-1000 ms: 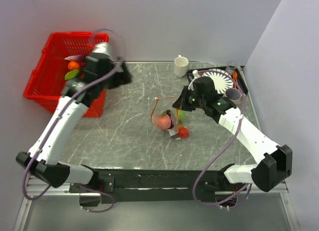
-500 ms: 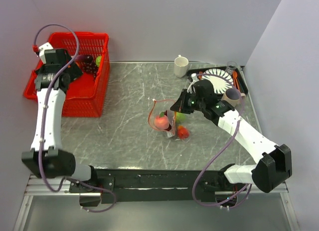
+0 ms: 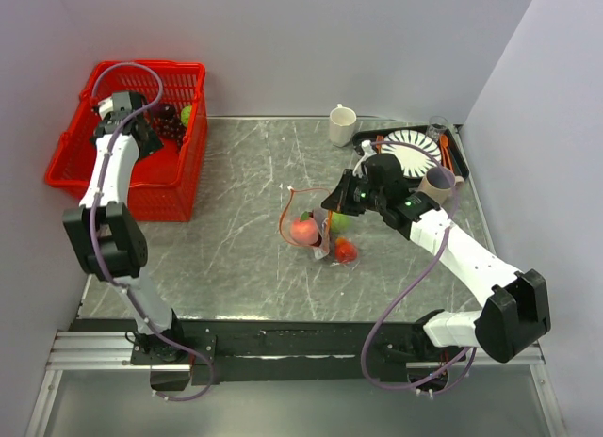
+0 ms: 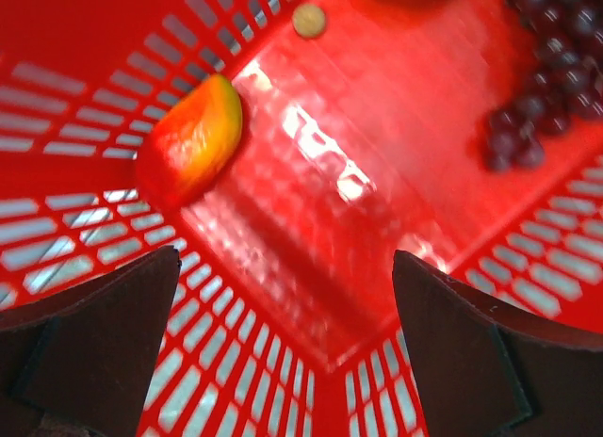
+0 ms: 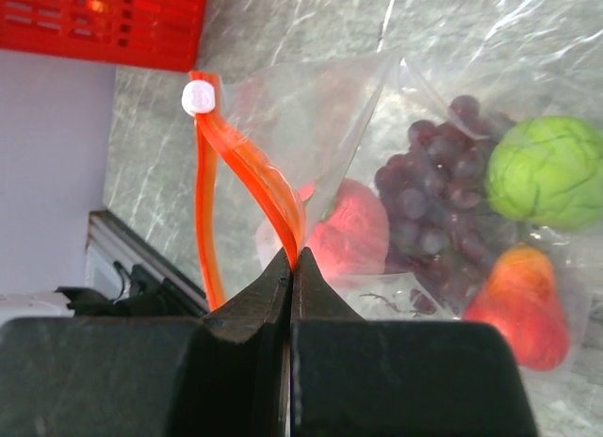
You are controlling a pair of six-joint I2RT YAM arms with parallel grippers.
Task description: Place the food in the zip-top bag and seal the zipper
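Observation:
The orange-yellow fruit piece (image 4: 193,137) is lying clear of the dark grapes. My left gripper should keep going down toward it with its fingers open until they are on either side of it (image 4: 217,156).
The clear zip-top bag (image 3: 318,232) lies at mid-table with its mouth gaping. It holds a red fruit (image 5: 353,239), dark grapes (image 5: 433,183), a green fruit (image 5: 546,169) and an orange-red fruit (image 5: 513,305). My right gripper (image 3: 332,203) is shut on the red-orange zipper strip (image 5: 250,169) and holds it up; the white slider (image 5: 196,98) sits at the strip's far end. My left gripper (image 4: 285,267) is open and empty, low inside the red basket (image 3: 141,66). An orange-yellow fruit piece (image 4: 193,140) lies ahead to its left, and dark grapes (image 4: 551,70) to its right.
A white mug (image 3: 342,124), a white plate (image 3: 415,150), a brown cup (image 3: 440,180) and orange cutlery (image 3: 445,145) stand at the back right. A small tan round thing (image 4: 308,21) lies on the basket floor. The basket's mesh walls close round the left gripper.
My left arm has swung from the basket's table-side edge, over the basket, and down into it. My right gripper has kept hold of the zipper strip and has drawn the bag slightly left.

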